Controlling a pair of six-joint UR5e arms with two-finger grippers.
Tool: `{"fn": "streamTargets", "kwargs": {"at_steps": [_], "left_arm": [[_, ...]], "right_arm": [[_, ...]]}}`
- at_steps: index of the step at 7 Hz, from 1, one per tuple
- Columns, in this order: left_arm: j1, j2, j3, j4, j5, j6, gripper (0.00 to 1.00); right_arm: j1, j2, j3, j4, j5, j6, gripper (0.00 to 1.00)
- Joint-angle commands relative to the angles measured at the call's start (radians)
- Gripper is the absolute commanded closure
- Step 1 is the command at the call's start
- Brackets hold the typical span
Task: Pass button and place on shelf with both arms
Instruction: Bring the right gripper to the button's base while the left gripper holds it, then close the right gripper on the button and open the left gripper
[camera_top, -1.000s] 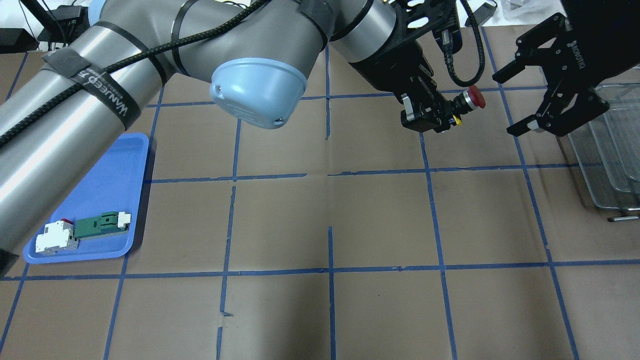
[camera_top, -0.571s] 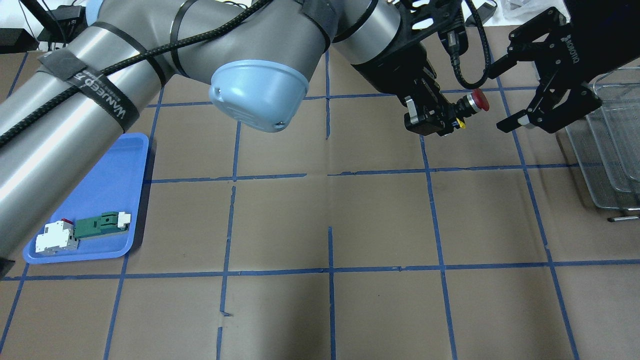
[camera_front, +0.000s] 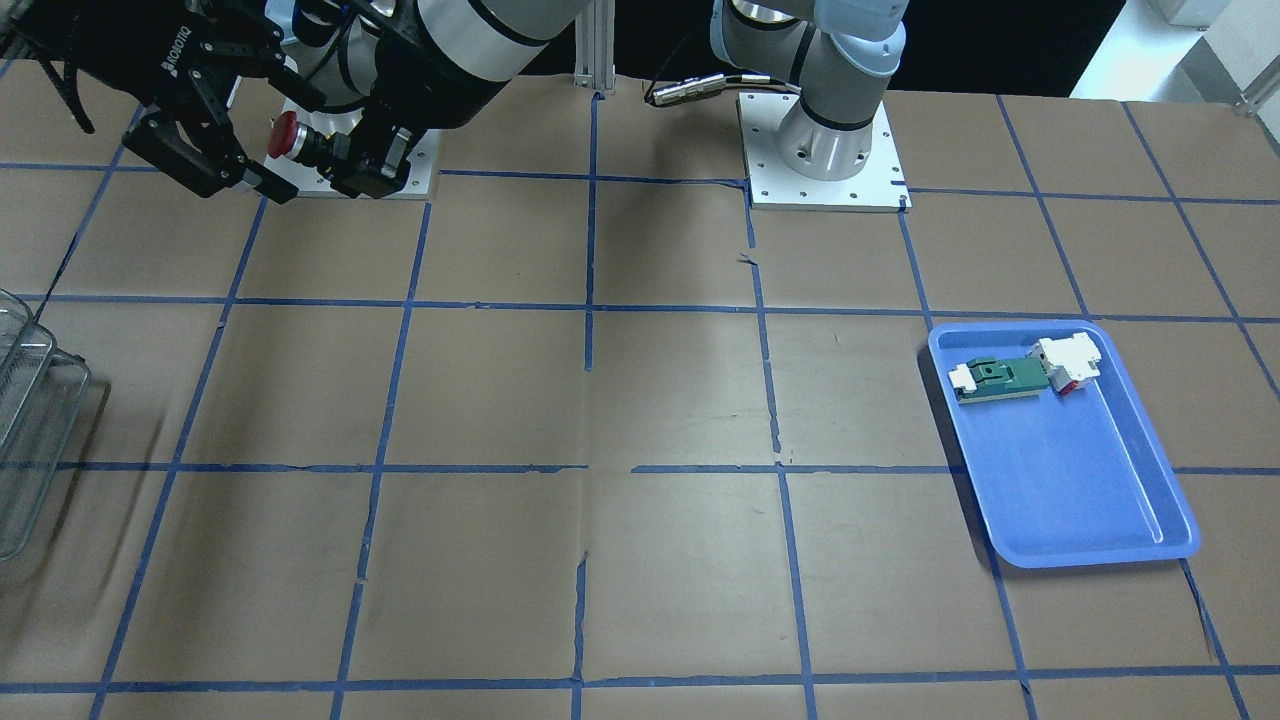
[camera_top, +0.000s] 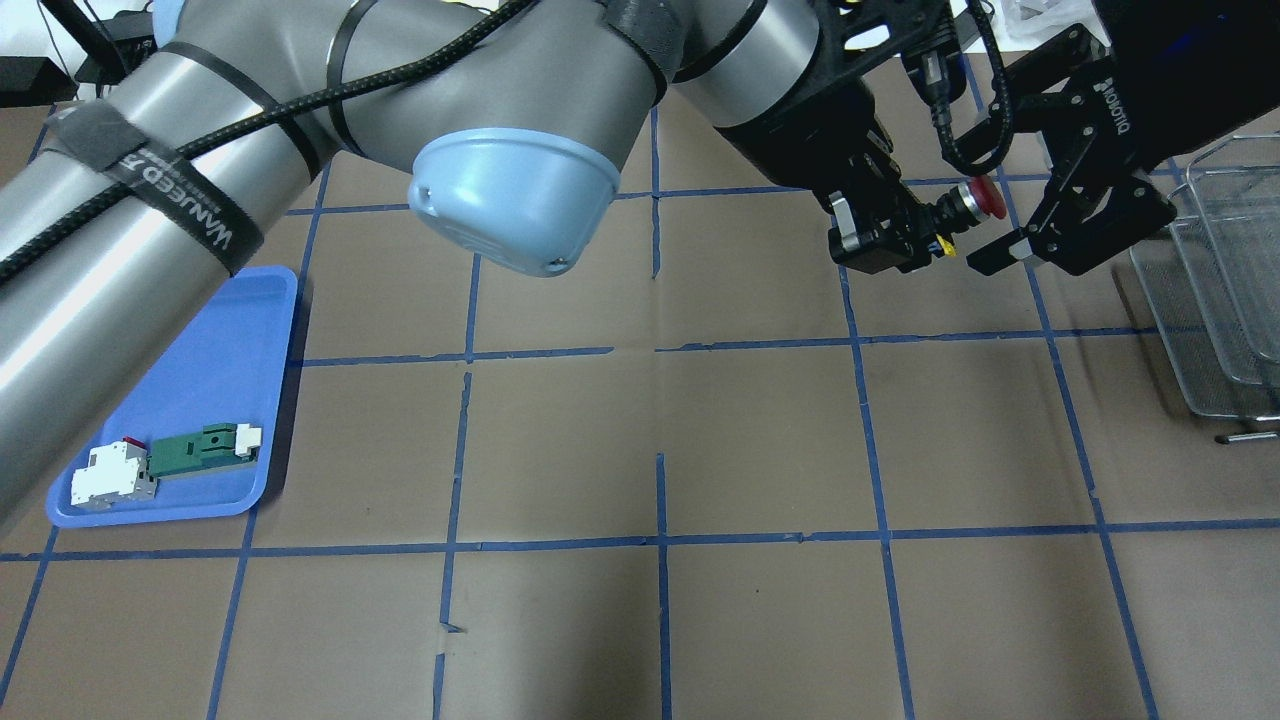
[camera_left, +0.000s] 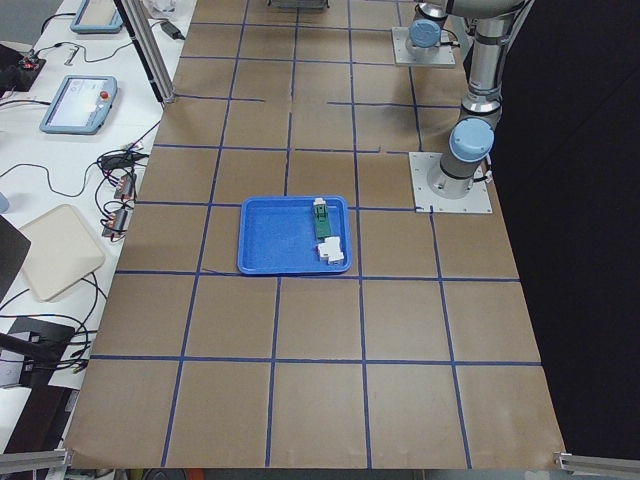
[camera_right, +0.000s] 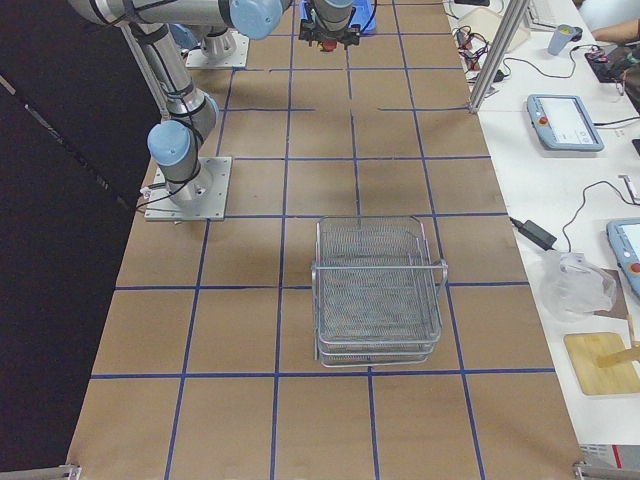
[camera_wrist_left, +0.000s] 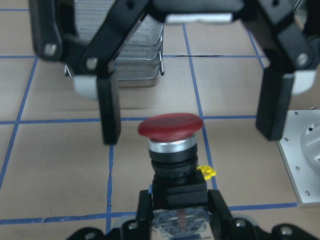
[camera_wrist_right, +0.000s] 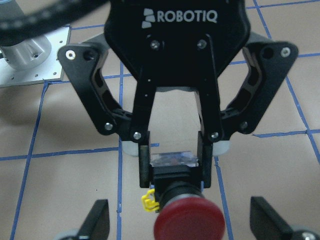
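Note:
My gripper will bring the whole button along, end block included, when I carry the red cap (camera_front: 284, 134), because a black neck (camera_wrist_right: 178, 189) joins the cap to the body.
My left gripper (camera_top: 905, 243) is shut on the black body of the button (camera_top: 972, 202) and holds it level above the table, red cap toward the right arm. My right gripper (camera_top: 985, 195) is open, with one finger (camera_wrist_left: 110, 107) on each side of the red cap (camera_wrist_left: 171, 126), not touching it. In the right wrist view the left gripper (camera_wrist_right: 175, 167) grips the bluish-clear end block, and the cap (camera_wrist_right: 189, 221) sits between my right fingertips (camera_wrist_right: 97, 220). The shelf (camera_top: 1225, 290) stands at the table's right edge, clearest in the exterior right view (camera_right: 378, 290).
A blue tray (camera_top: 215, 370) at the left holds a green-and-white flat part (camera_top: 200, 450) and a white block. The tray also shows in the front-facing view (camera_front: 1090, 510). The arms' base plates (camera_front: 825, 165) lie at the table's back.
My right gripper has moved left toward the button, so its open fingers now flank the red cap. My left gripper has shifted slightly right with the button.

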Motion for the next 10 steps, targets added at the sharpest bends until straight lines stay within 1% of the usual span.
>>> {"fn": "streamTargets", "kwargs": {"at_steps": [1, 2, 3, 4, 5, 6, 7, 8, 9, 10], "left_arm": [[-0.006, 0.009, -0.004, -0.001, 0.008, -0.005, 1.0], [-0.008, 0.015, -0.005, -0.002, 0.003, -0.008, 1.0], [-0.008, 0.016, -0.006, -0.001, 0.003, -0.009, 1.0], [-0.008, 0.022, -0.007, -0.002, 0.002, -0.011, 1.0], [-0.008, 0.027, -0.009, -0.002, 0.002, -0.011, 1.0], [-0.008, 0.028, -0.012, -0.002, 0.0, -0.012, 1.0], [-0.008, 0.028, -0.013, -0.001, 0.0, -0.013, 1.0], [-0.008, 0.035, -0.013, -0.002, 0.0, -0.014, 1.0], [-0.008, 0.041, -0.015, -0.002, 0.002, -0.014, 1.0], [-0.008, 0.039, -0.016, -0.002, 0.002, -0.014, 1.0]], "right_arm": [[0.001, -0.004, -0.003, 0.001, 0.0, 0.016, 0.04], [0.001, -0.005, -0.005, 0.007, 0.0, 0.02, 0.04], [0.001, -0.025, -0.005, 0.007, 0.0, 0.043, 0.07], [0.001, -0.033, -0.003, 0.016, -0.001, 0.055, 0.14], [0.001, -0.033, -0.005, 0.019, -0.001, 0.054, 0.28], [0.001, -0.033, -0.006, 0.019, -0.004, 0.054, 0.5], [0.001, -0.033, -0.009, 0.016, -0.007, 0.051, 0.76], [-0.001, -0.033, -0.011, 0.014, -0.007, 0.048, 0.95], [-0.001, -0.036, -0.013, 0.014, -0.01, 0.048, 1.0], [-0.001, -0.041, -0.01, 0.016, -0.016, 0.049, 1.0]]}}
